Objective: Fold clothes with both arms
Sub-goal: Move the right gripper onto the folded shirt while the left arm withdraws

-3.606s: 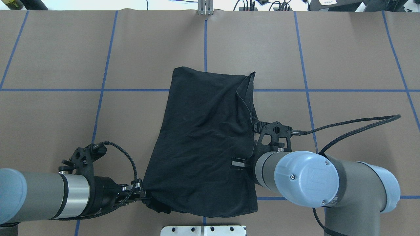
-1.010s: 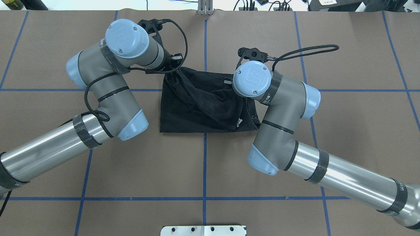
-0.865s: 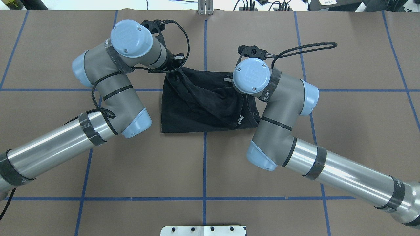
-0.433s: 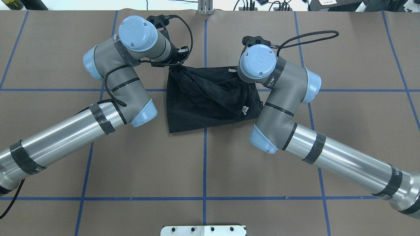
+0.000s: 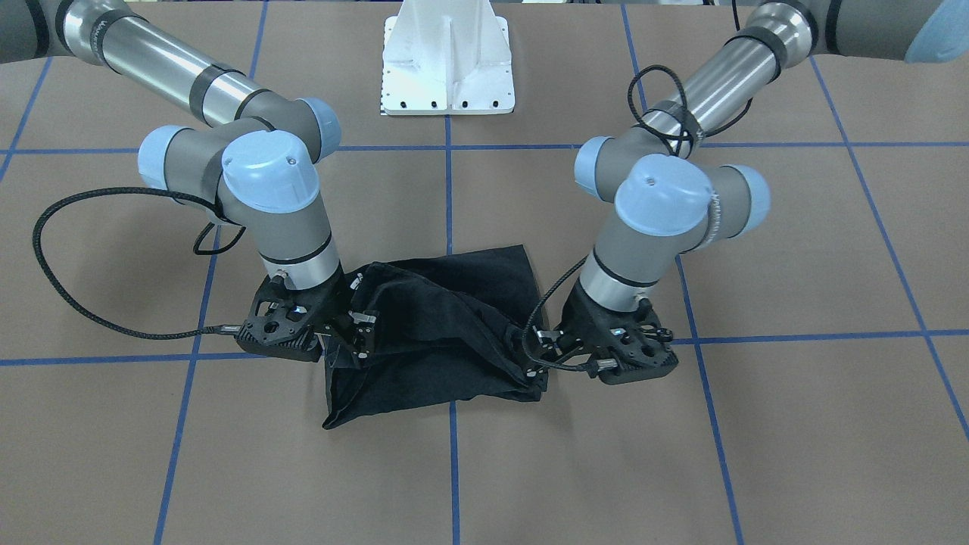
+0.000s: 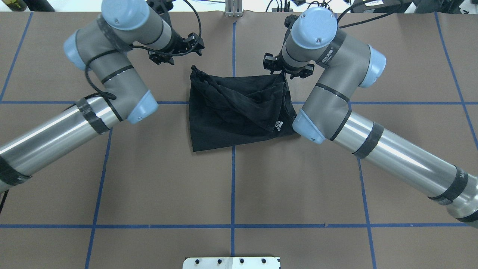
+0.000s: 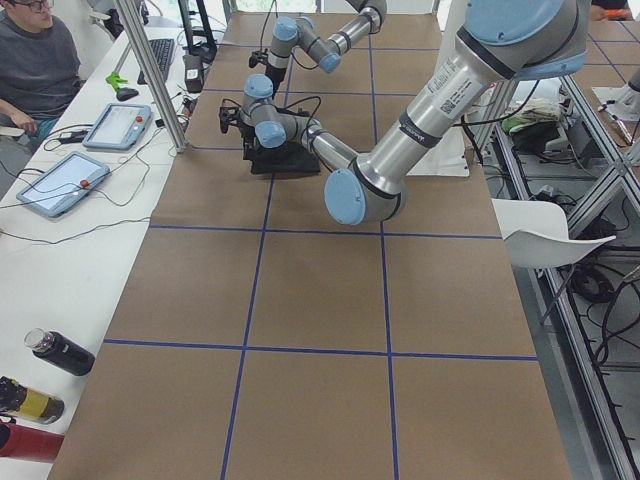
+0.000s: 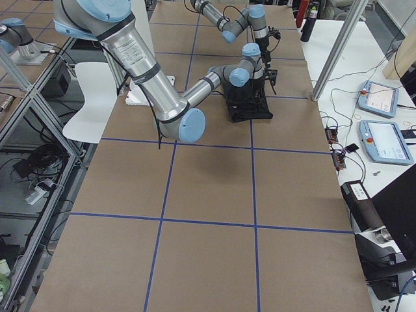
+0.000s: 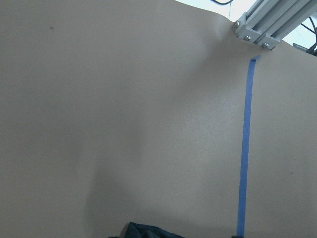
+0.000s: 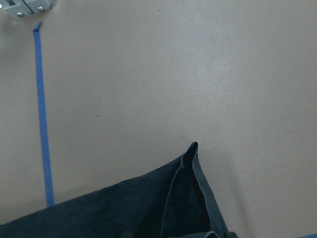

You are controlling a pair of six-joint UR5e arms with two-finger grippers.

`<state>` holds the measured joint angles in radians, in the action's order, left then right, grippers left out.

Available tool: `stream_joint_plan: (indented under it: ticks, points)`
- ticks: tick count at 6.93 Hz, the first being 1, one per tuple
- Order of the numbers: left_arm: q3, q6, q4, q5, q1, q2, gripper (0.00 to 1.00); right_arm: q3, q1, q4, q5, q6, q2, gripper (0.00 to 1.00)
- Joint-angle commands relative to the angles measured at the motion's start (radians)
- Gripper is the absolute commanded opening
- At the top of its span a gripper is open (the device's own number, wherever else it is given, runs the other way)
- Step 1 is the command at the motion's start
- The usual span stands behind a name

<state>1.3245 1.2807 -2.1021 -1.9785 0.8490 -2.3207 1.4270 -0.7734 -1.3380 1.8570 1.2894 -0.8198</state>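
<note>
A loose fold of slack cloth (image 5: 465,307) runs across the black T-shirt, so I expect the T-shirt's top layer (image 5: 410,318) to spread out and lie flatter when I pull.
The black T-shirt (image 6: 231,108) lies folded and rumpled on the brown table, its small white Adidas logo (image 6: 278,126) at its right edge. It also shows in the front view (image 5: 447,325). My left gripper (image 6: 175,50) hovers open beyond the shirt's far left corner, apart from the cloth. My right gripper (image 6: 286,71) hovers open over the far right corner. In the front view the left gripper (image 5: 539,352) and right gripper (image 5: 362,333) stand close beside the shirt's edge. The left wrist view shows only a scrap of shirt (image 9: 148,230). The right wrist view shows a free corner (image 10: 190,188).
The white pedestal base (image 5: 447,60) stands at the robot's side of the table. A metal post (image 6: 233,9) stands at the far edge. Blue tape lines (image 6: 233,186) grid the table. A person (image 7: 30,60), tablets and bottles are at a side table.
Both arms carried the shirt's near edge over to the far edge, folding it in half. Since 0.4 s ago both grippers have let go and moved up and away.
</note>
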Motion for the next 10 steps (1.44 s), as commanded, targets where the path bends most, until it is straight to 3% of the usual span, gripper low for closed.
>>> stream_joint_plan:
  ticks: [1,2,3,4,5,8,10]
  points:
    - [0.244,-0.179,0.002,-0.069,0.038,0.223,1.00,0.096,-0.004,-0.012,0.059,-0.005,-0.001,1.00]
    - [0.249,-0.182,0.001,-0.071,0.038,0.237,1.00,0.177,0.063,-0.092,0.004,-0.005,0.002,1.00]
    - [0.249,-0.182,0.001,-0.072,0.038,0.239,1.00,0.237,0.174,-0.195,-0.134,-0.007,0.014,0.99]
    - [0.249,-0.182,-0.001,-0.072,0.038,0.241,1.00,0.254,0.263,-0.239,-0.213,0.008,0.013,0.44]
    - [0.249,-0.182,-0.006,-0.072,0.038,0.251,1.00,0.253,0.316,-0.247,-0.255,0.062,0.014,0.03]
    - [0.252,-0.181,-0.006,-0.074,0.038,0.251,1.00,0.179,0.367,-0.236,-0.292,0.125,0.027,0.00]
    - [0.266,-0.181,-0.004,-0.074,0.038,0.251,1.00,0.046,0.333,-0.163,-0.327,0.122,0.091,0.00]
